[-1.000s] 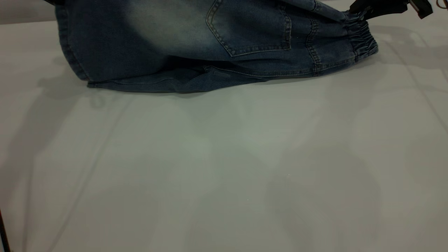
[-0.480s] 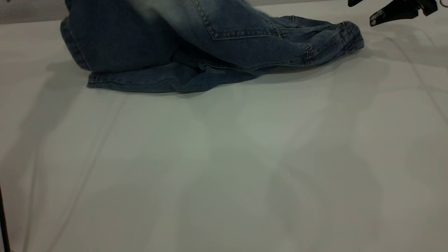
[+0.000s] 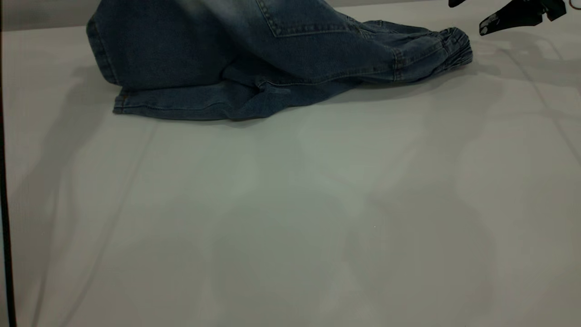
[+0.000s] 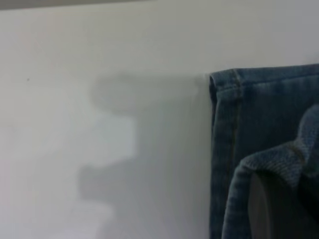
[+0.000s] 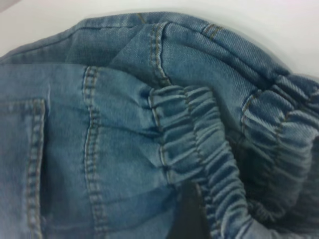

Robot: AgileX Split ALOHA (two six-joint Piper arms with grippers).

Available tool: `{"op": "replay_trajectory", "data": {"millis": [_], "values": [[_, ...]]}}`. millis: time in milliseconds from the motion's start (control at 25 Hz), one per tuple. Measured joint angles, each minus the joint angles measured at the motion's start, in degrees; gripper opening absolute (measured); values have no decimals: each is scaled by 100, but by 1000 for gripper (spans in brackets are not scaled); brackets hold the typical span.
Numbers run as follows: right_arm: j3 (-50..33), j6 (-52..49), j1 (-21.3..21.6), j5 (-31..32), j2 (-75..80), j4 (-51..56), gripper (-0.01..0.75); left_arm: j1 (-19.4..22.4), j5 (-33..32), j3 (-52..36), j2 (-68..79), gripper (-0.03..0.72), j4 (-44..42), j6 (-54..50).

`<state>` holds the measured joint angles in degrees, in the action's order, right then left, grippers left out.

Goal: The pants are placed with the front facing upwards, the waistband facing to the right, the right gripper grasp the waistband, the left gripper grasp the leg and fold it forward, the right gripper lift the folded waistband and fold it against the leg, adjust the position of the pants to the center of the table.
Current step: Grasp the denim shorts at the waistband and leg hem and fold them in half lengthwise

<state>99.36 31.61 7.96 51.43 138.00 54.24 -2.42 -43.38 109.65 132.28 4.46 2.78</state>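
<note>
The upper leg (image 3: 158, 49) is raised in my left gripper. That gripper should put the leg down and press next to the pocket (image 3: 248, 41) before my right gripper folds the waistband.
The blue denim pants (image 3: 190, 59) lie at the far side of the white table (image 3: 290, 204), with the back patch pocket (image 3: 299, 18) showing. One leg rises out of the top of the exterior view. The lower leg hem (image 3: 181, 106) rests flat on the table. In the left wrist view, denim (image 4: 264, 124) drapes over a dark finger (image 4: 271, 209) of my left gripper, which is shut on the leg. The gathered waistband (image 3: 454, 43) rests on the table at the right. My right gripper (image 3: 467, 18) hovers open just beyond it, apart from the cloth. The right wrist view has the waistband (image 5: 199, 149) beside one finger (image 5: 187, 214).
A dark vertical strip (image 3: 4, 181) runs along the left edge of the exterior view. Arm shadows fall across the table's near half (image 3: 408, 236). A grey wall band (image 3: 41, 13) shows behind the table's far edge.
My right gripper opened and let go of the waistband, which dropped onto the table. The held leg shifted toward the back, bunching the pants.
</note>
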Motion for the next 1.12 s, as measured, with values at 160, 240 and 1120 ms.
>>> {"op": "replay_trajectory", "data": {"millis": [160,240,1120], "values": [[0,-7,0,19,0,0,513,0,-158,440,318,38,0,0],[0,-7,0,21,0,0,513,0,-144,480,336,44,0,0],[12,-20,13,376,-98,108,513,-5,-1042,480,290,461,27,407]]}}
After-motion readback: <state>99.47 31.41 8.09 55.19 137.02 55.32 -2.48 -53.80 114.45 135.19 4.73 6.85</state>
